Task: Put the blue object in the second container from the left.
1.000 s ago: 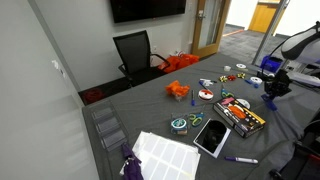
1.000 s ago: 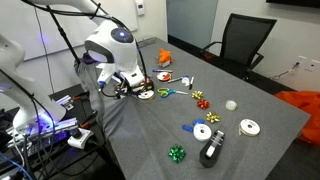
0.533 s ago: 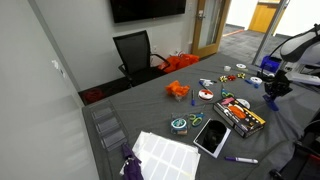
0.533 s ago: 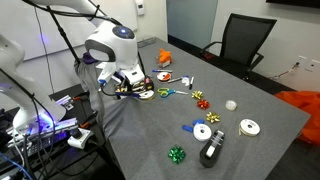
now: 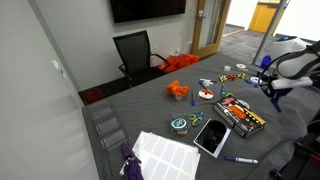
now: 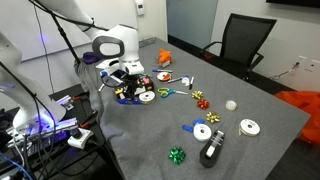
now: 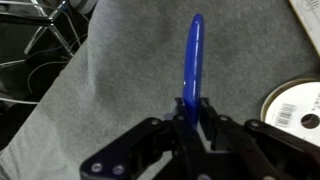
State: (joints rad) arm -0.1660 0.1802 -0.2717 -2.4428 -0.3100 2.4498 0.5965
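The blue object is held in my gripper over the table's end [image 5: 287, 122], a long way from the grey containers, so I need to turn back and bring it over the black box [image 5: 241, 118].
My gripper [image 7: 192, 105] is shut on the blue object [image 7: 192, 55], a thin bright blue piece seen edge-on that sticks out ahead of the fingers above the grey table cloth. In both exterior views the gripper [image 6: 130, 92] [image 5: 272, 88] hangs low over the table's end near the robot, with blue showing under it [image 6: 126, 99]. A white round ribbon spool [image 7: 295, 105] [image 6: 147, 95] lies just beside the gripper. More small round ribbon spools [image 6: 202, 131] [image 6: 249, 127] [image 5: 206, 95] [image 5: 180, 124] lie spread over the table.
A black box of coloured items [image 5: 240, 113], a dark tablet [image 5: 211, 137], a white sheet [image 5: 165, 155] and an orange object [image 5: 177, 90] lie on the table. Gift bows [image 6: 177, 154] and a black gadget [image 6: 211, 150] sit further along. The table edge and cables [image 7: 45, 40] are close by.
The arm has turned and shifted a little over the table's end; the wrist and gripper now sit slightly further in from the edge. The table's things have not moved.
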